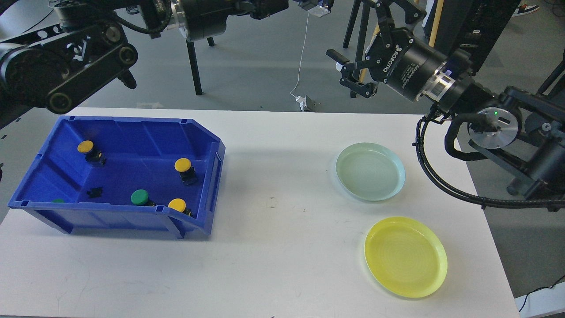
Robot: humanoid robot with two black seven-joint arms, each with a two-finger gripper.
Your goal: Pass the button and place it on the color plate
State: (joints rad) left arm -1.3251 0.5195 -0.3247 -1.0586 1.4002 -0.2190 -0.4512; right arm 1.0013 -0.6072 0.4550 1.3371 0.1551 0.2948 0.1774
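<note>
The green button (316, 6) will come away cap outward when the robot's right gripper pulls it, because the blocky base (321, 9) sticks out of the left gripper.
A blue bin (132, 120) on the left of the table holds three yellow buttons (182, 164), (85, 146), (177, 204) and a green button (140, 197). A pale green plate (370, 171) and a yellow plate (405, 256) lie on the right, both empty. My left gripper (315, 6) is at the top edge, high above the table's far side, partly cut off; its fingers cannot be told apart. My right gripper (346, 73) is open and empty, in the air beyond the far table edge, pointing left towards the left gripper.
A small black part (94, 192) and a sliver of green (57, 201) lie in the bin. Chair and easel legs (192, 57) and a white cable (302, 53) stand on the floor behind the white table (273, 247).
</note>
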